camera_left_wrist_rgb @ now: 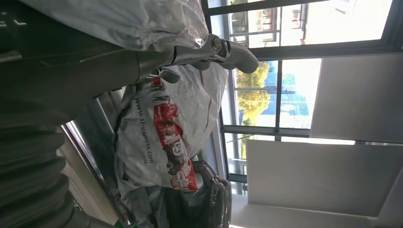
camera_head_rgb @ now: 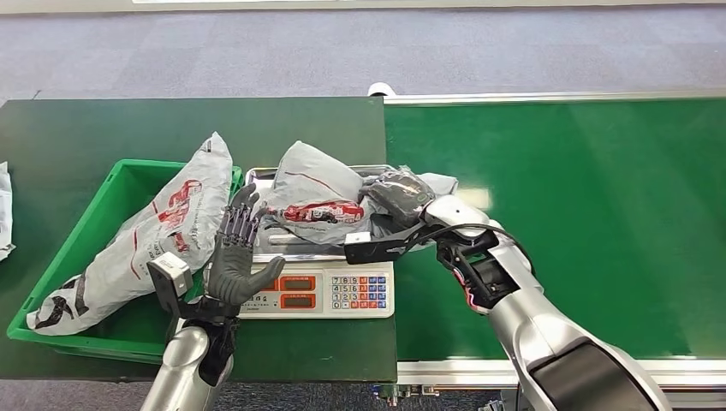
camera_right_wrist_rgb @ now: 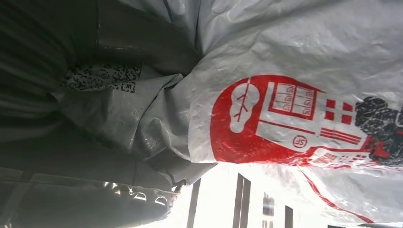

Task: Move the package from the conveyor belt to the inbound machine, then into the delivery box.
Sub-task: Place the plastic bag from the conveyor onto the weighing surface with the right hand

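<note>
I expect the grey package (camera_head_rgb: 318, 190) to bunch up at my grip and its loose end to flare up when I lift it, because crumpled plastic (camera_head_rgb: 440, 183) sticks out past the tray.
A grey package (camera_head_rgb: 312, 193) with red print lies on the steel tray of the inbound machine (camera_head_rgb: 325, 291), a scale with a keypad. My right hand (camera_head_rgb: 401, 199) grips the package's right end, dark fingers wrapped over the crumpled plastic; the right wrist view shows the package (camera_right_wrist_rgb: 294, 95) pressed close against that hand. My left hand (camera_head_rgb: 235, 257) stands upright with fingers spread, holding nothing, between the scale and the green delivery box (camera_head_rgb: 77, 244). In the left wrist view the package (camera_left_wrist_rgb: 161, 137) is just beyond my left hand (camera_left_wrist_rgb: 199, 54).
A second grey package (camera_head_rgb: 171, 231) lies slanted in the green box, its top sticking over the rim. The bright green conveyor belt (camera_head_rgb: 582, 214) runs to the right of the scale. A white item (camera_head_rgb: 4, 214) sits at the dark table's far left edge.
</note>
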Robot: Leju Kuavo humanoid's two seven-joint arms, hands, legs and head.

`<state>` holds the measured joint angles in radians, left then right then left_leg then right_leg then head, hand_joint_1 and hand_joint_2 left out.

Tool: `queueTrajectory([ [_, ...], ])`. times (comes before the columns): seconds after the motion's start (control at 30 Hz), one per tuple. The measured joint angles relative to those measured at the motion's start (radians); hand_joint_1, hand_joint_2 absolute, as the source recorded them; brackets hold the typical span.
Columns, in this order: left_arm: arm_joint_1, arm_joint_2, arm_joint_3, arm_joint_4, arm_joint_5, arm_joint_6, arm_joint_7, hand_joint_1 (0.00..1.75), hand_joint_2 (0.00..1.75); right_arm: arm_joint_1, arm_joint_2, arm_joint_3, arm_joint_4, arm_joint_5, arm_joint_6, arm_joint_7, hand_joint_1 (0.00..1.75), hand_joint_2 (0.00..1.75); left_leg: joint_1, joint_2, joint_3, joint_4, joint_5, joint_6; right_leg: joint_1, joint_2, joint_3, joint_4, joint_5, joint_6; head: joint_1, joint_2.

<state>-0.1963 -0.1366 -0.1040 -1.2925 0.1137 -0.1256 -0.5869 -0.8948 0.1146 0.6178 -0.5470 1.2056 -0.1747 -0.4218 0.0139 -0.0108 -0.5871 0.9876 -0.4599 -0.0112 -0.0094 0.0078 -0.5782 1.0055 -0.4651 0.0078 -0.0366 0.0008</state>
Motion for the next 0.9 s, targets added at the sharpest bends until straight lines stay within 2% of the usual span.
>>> queueTrajectory([
  [0.27,0.000,0.000,-0.010,0.005,0.000,-0.002,0.011,0.00,1.75,-0.024,0.021,0.049,0.061,-0.008,0.047,0.018,1.75,1.75,0.000,0.000,0.000,0.000,0.000,0.000,0.000,0.000,0.000,0.000,0.000,0.000,0.000,0.000],
  [0.3,0.000,0.000,-0.010,0.006,0.000,-0.002,0.011,0.00,1.75,-0.027,0.022,0.054,0.067,-0.011,0.060,0.025,1.67,1.75,0.000,0.000,0.000,0.000,0.000,0.000,0.000,0.000,0.000,0.000,0.000,0.000,0.000,0.000],
  [0.4,0.000,0.000,-0.012,0.007,0.000,-0.002,0.014,0.00,1.75,-0.034,0.024,0.069,0.085,-0.024,0.102,0.054,0.36,1.75,0.000,0.000,0.000,0.000,0.000,0.000,0.000,0.000,0.000,0.000,0.000,0.000,0.000,0.000],
  [0.43,0.000,0.000,-0.013,0.008,0.000,-0.002,0.015,0.00,1.75,-0.035,0.024,0.074,0.091,-0.032,0.098,0.061,0.00,1.75,0.000,0.000,0.000,0.000,0.000,0.000,0.000,0.000,0.000,0.000,0.000,0.000,0.000,0.000],
  [0.63,0.001,-0.002,-0.017,0.008,-0.001,-0.003,0.019,0.00,1.75,-0.021,0.019,0.082,0.107,-0.101,-0.020,0.047,0.00,1.75,0.000,0.000,0.001,0.000,0.000,0.000,0.000,0.000,0.000,0.000,0.000,0.000,0.000,0.000],
  [0.9,0.002,-0.002,-0.017,0.008,-0.001,-0.003,0.019,0.00,1.75,-0.019,0.016,0.082,0.110,-0.113,-0.033,0.041,0.00,1.75,0.000,0.000,0.001,0.000,0.000,0.000,0.000,0.000,0.000,0.000,0.000,0.000,0.000,0.000],
])
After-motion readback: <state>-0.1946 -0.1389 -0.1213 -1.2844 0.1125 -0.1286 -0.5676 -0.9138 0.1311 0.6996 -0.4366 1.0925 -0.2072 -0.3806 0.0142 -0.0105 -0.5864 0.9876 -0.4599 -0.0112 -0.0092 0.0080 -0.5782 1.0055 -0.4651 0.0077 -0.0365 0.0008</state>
